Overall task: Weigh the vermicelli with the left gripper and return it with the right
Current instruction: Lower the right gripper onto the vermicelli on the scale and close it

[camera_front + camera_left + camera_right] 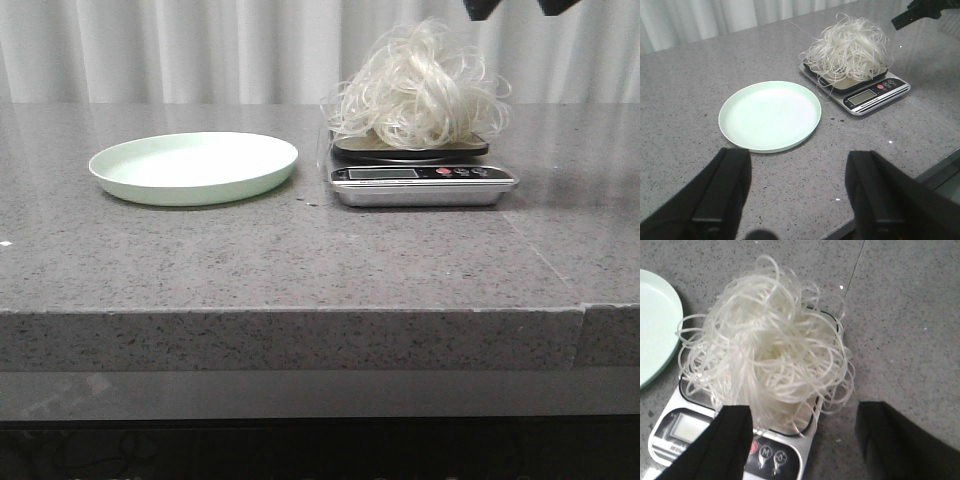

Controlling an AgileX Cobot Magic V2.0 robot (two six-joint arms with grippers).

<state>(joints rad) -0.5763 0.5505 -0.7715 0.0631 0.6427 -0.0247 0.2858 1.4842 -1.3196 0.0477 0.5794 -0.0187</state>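
The vermicelli's thin pieces (478, 88) are looped through one another, so the vermicelli will leave the scale in one whole clump when I pick it up.
The vermicelli (418, 88), a fluffy tangle of thin white strands, lies heaped on the platform of the silver scale (422, 183). It also shows in the left wrist view (847, 49) and the right wrist view (765, 357). The pale green plate (194, 166) lies empty left of the scale. My right gripper (520, 8) hangs open above the heap, a little to its right; its fingers (732, 440) are clear of the strands. My left gripper (799, 192) is open and empty, high above the counter, out of the front view.
The grey stone counter (300, 260) has its front edge close to me and a seam at the right. White curtains (180, 50) hang behind it. The scale's display and buttons (765, 452) face the front.
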